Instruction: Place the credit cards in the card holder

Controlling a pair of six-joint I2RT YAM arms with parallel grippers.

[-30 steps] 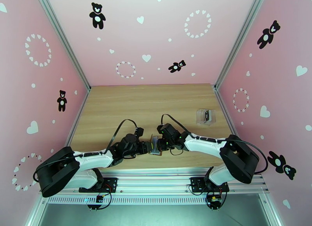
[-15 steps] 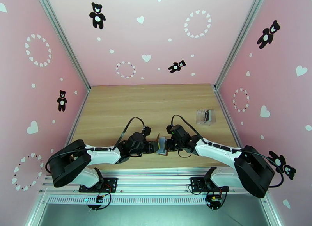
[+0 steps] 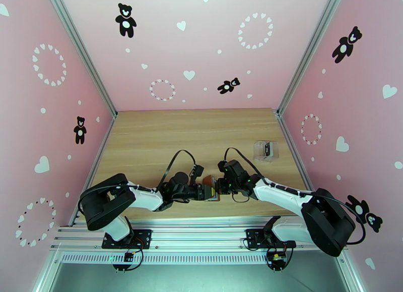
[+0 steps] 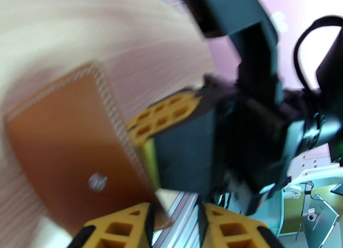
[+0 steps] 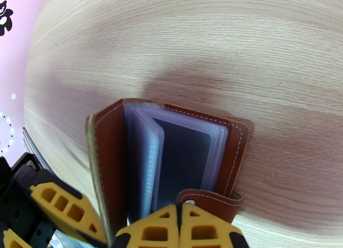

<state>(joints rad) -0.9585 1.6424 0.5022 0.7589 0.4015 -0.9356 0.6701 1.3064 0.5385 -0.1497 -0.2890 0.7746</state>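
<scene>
I need to press the cover shut with my left gripper before my right gripper brings the tab over it, because the cover stands open away from the snap tab.
The brown leather card holder hangs open like a book between both grippers at the table's near middle. In the right wrist view its greyish pockets fan out, and a dark credit card sits in one. My right gripper is shut at the snap tab. My left gripper has a narrow gap between its fingers, with the corner of the blurred brown cover at that gap. Another dark credit card stands in a clear box.
The clear plastic box sits at the table's right side, apart from both arms. The left gripper's yellow fingers press close to the outside of the holder's left cover. The metal rail runs along the near edge just below the grippers.
Both grippers and the card holder have shifted right along the near edge. The left arm has stretched further toward the middle, and the right arm has drawn back to the right.
</scene>
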